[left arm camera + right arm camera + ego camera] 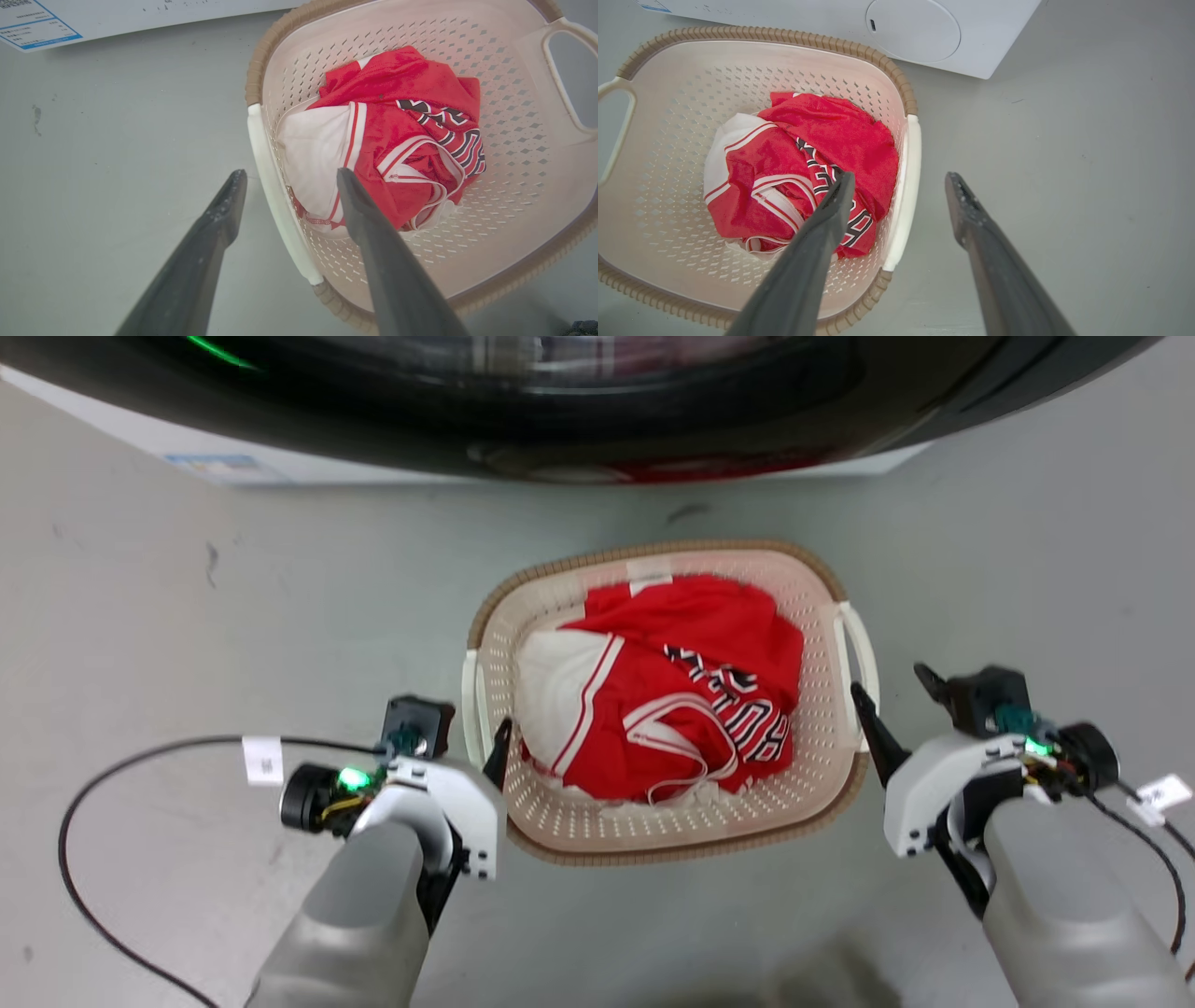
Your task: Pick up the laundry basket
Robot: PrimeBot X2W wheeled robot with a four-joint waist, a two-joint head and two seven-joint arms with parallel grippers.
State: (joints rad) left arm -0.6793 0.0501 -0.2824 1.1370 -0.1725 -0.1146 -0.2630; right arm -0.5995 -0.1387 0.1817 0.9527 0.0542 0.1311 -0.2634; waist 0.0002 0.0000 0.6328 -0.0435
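Note:
The jersey sits low inside the basket's high walls, so the jersey will come along still crumpled when the robot lifts the laundry basket.
The laundry basket stands on the grey floor in front of me, cream-white and perforated with a tan rim. A red and white jersey lies crumpled inside it. My left gripper is open at the basket's left side. In the left wrist view its fingers straddle the white left handle, one outside the basket and one over the inside. My right gripper is open at the right side, and its fingers straddle the white right handle the same way. Whether either gripper touches a handle I cannot tell.
A washing machine with a dark round door and white body stands just beyond the basket. A black cable loops over the floor at my left, and another cable with a white tag hangs by my right wrist.

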